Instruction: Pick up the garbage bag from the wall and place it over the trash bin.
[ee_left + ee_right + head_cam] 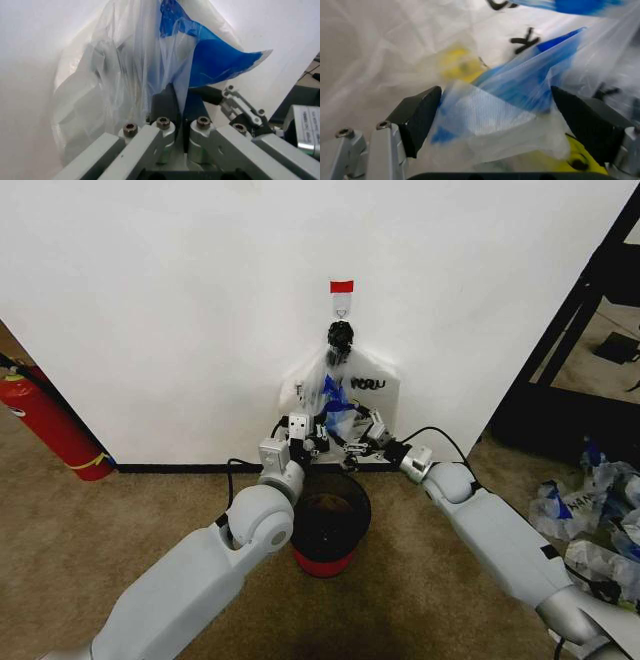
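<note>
The garbage bag (336, 402) has its clear plastic (323, 376) hanging in front of the whitish bundle, so it should come away alone when I pull its blue patches from the wall.
On the white wall (180, 300), a red tape strip (342, 286) marks a small hook that carries a whitish bundle of bags (375, 385) tied with a black knot (340, 335). In front of it hangs the thin garbage bag (335, 395) with blue patches. My left gripper (305, 432) (181, 108) is shut on a fold of the garbage bag (150, 67) beside its blue patch. My right gripper (357, 430) (502, 116) is open, and the bag's blue-patched plastic (520, 86) lies loosely between its fingers. The black mesh trash bin (330, 530) with a red base stands directly below both grippers.
A red fire extinguisher (50, 425) leans at the wall on the left. A black frame (560, 350) stands on the right, with a heap of clear-and-blue plastic bags (595, 510) on the carpet beside it. A black baseboard (180, 468) runs along the wall's foot.
</note>
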